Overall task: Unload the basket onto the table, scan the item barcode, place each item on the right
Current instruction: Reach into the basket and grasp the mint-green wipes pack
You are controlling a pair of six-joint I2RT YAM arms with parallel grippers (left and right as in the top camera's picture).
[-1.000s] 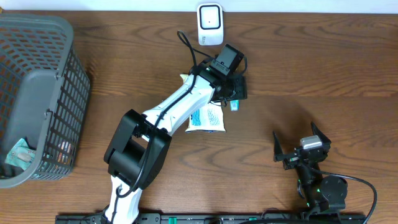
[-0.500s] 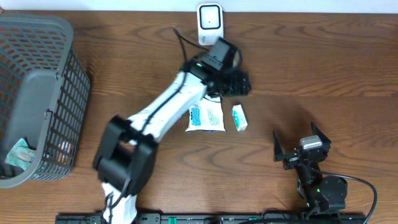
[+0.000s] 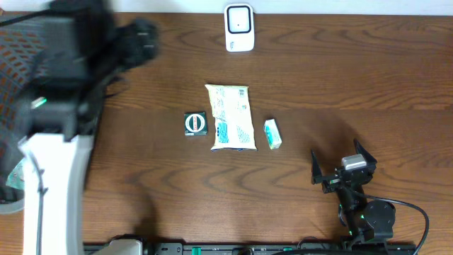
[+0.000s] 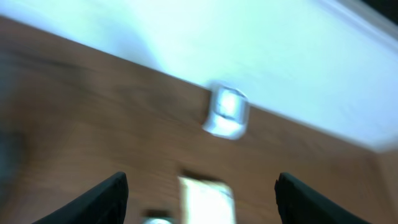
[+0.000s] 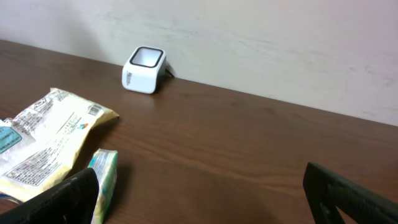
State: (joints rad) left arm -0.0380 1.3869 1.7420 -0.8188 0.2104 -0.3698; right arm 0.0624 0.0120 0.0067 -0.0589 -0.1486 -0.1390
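I should keep moving my left gripper into the basket (image 3: 8,147) and close it there, because a pale green packet (image 3: 15,176) is lying in the grey mesh basket and the gripper's fingers are open and empty.
Three items lie mid-table: a square dark green box (image 3: 195,123), a pale yellow packet (image 3: 230,117) and a small white-and-teal packet (image 3: 272,134). The white barcode scanner (image 3: 239,27) stands at the table's back edge. My left gripper (image 3: 139,39), blurred by motion, hangs high at the far left, away from the items. In the left wrist view the left gripper (image 4: 199,205) is open and empty, with the scanner (image 4: 227,112) and the yellow packet (image 4: 205,199) ahead. My right gripper (image 3: 342,170) stands open at the front right; its wrist view shows the small packet (image 5: 104,180) by its left finger.
A grey mesh basket (image 3: 8,202) stands at the left edge, mostly hidden behind my blurred left arm (image 3: 56,163). The white wall (image 5: 249,37) runs right behind the scanner (image 5: 144,70). Bare wood lies between the items and my right gripper (image 5: 208,205).
My left gripper let the small white-and-teal packet go beside the yellow packet, then swung fast to the far left. The box is now uncovered. The right arm stayed still.
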